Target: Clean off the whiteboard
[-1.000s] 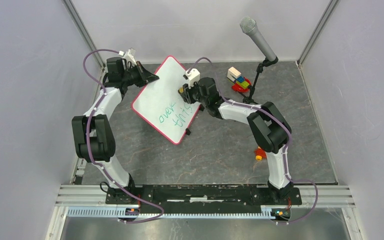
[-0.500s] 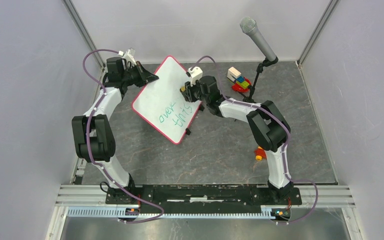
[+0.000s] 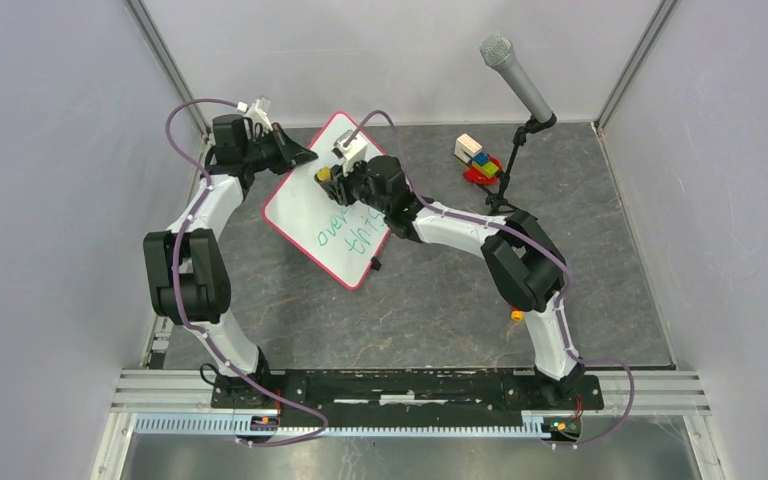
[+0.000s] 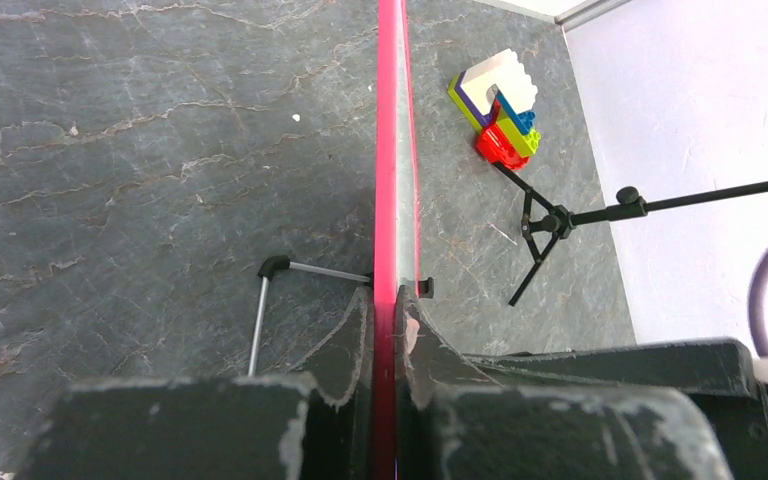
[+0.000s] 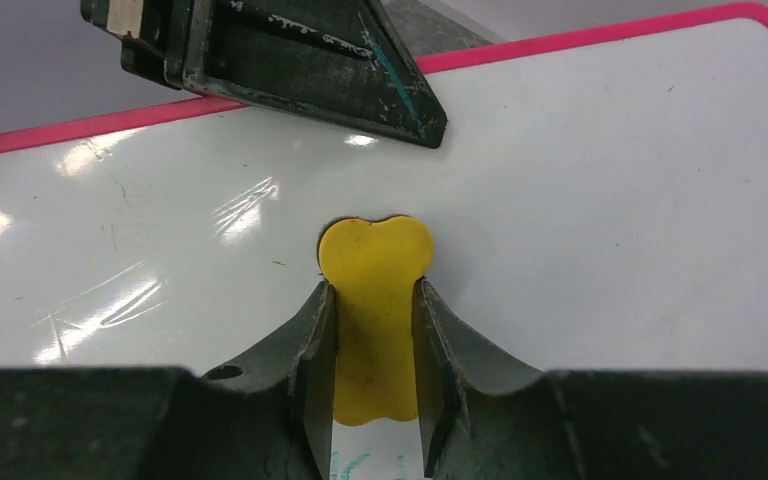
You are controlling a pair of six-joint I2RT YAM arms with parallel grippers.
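Note:
The yellow eraser [image 3: 323,174] is above the green handwriting, near my left gripper. Next, my right gripper sweeps the eraser back down over the handwriting [image 3: 362,236].
The whiteboard [image 3: 305,205] is white with a red-pink frame and stands tilted at the back left, with green handwriting on its lower half. My left gripper [image 3: 305,157] is shut on its upper left edge; in the left wrist view [image 4: 388,310] the jaws clamp the pink frame [image 4: 389,150] seen edge-on. My right gripper [image 3: 332,180] is shut on a yellow eraser [image 5: 374,300] and presses it against the white face [image 5: 580,200], above the green writing. The left gripper's fingers [image 5: 360,70] show at the board's top edge in the right wrist view.
A microphone on a small black stand [image 3: 516,80] stands at the back right. A stack of coloured bricks [image 3: 477,158] lies beside the stand's foot, also in the left wrist view [image 4: 500,105]. A small orange piece [image 3: 516,315] lies by the right arm.
My right gripper has slid left and up across the board with the eraser. The board has stayed in place. The left gripper has stayed clamped on the edge.

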